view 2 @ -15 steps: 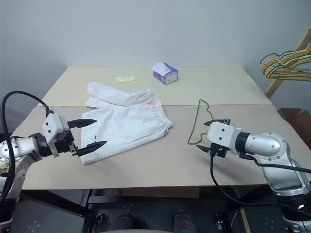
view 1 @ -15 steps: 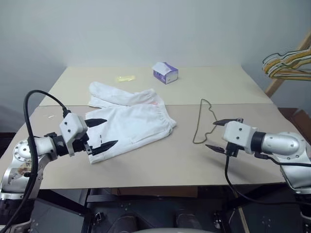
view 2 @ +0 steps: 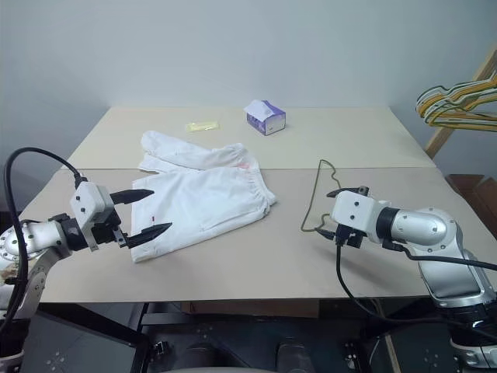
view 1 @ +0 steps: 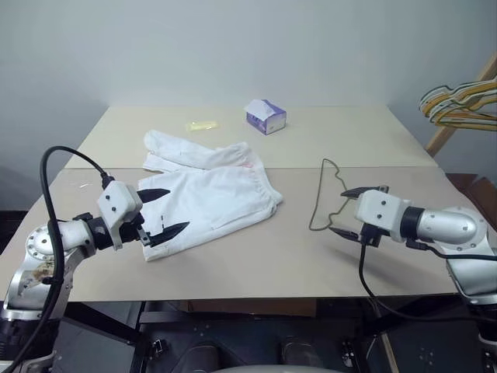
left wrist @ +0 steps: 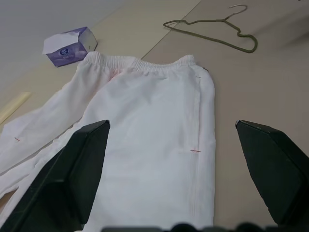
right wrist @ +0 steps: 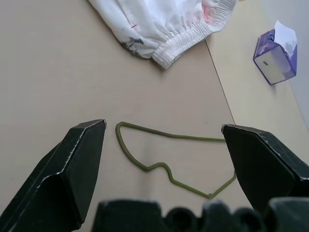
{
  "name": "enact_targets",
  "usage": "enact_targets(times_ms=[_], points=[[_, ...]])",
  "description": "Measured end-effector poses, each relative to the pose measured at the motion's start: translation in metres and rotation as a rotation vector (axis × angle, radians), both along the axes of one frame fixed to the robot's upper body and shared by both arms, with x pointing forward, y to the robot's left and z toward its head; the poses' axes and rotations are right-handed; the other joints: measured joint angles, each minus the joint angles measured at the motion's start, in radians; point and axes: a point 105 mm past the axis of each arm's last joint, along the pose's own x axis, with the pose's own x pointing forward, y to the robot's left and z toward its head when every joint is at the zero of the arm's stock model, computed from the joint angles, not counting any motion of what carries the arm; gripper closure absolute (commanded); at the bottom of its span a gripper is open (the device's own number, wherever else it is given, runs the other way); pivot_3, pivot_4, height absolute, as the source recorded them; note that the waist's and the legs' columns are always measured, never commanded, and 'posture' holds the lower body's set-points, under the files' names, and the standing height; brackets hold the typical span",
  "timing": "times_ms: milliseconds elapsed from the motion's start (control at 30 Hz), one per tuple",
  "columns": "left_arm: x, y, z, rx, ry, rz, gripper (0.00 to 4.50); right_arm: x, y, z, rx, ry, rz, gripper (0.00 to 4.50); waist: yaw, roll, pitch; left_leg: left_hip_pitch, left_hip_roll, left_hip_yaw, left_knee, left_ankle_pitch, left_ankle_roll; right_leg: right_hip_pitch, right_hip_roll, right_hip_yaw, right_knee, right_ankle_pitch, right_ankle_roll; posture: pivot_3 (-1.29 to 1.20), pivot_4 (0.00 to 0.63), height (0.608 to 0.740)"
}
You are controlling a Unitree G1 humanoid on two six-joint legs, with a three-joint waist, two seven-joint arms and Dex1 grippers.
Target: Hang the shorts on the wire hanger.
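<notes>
My grippers will make the far leg (view 1: 198,155) spread out wide when I lift the shorts by the near side and fling them out over the table, because the far leg lies doubled into a narrow fold (view 1: 160,162).
The white shorts (view 1: 210,194) lie flat on the left half of the table, waistband toward the middle. My left gripper (view 1: 178,209) hovers open at their near left hem, its two fingers spread to either side of a leg (left wrist: 159,145) in the left wrist view. The thin olive wire hanger (right wrist: 169,135) lies flat on the table right of the shorts, hook toward the right. My right gripper (view 1: 336,214) is open just right of the hanger's near end, and nothing is held between its fingers (right wrist: 72,164).
A purple-and-white tissue box (view 1: 266,116) and a pale yellow strip (view 1: 202,125) sit near the table's far edge. Bunched yellow, white and green hangers (view 1: 458,101) hang on a wooden stand off the table's right side. The table's front edge (view 1: 256,291) runs close below both grippers.
</notes>
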Motion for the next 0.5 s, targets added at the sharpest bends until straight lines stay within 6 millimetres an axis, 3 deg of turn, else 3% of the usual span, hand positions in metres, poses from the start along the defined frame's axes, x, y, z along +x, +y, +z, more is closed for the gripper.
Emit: enact_targets(times_ms=[333,500], points=[[-0.003,0.005,-0.004,0.066,0.033,-0.014,0.00,0.004,0.004,0.002,0.002,-0.003,0.011,0.02,-0.002,0.000,0.000,0.000,0.000,0.000,0.000,0.000,0.000,0.000,0.000,0.000,0.000,0.000,0.000,0.01,0.000,0.740],[-0.004,0.012,-0.033,0.202,0.194,-0.048,0.00,0.000,0.004,-0.003,0.000,0.004,0.008,0.02,-0.002,0.000,0.000,0.000,0.000,0.000,0.000,0.000,0.000,0.000,0.000,-0.001,0.000,0.000,0.000,-0.01,0.000,0.740]])
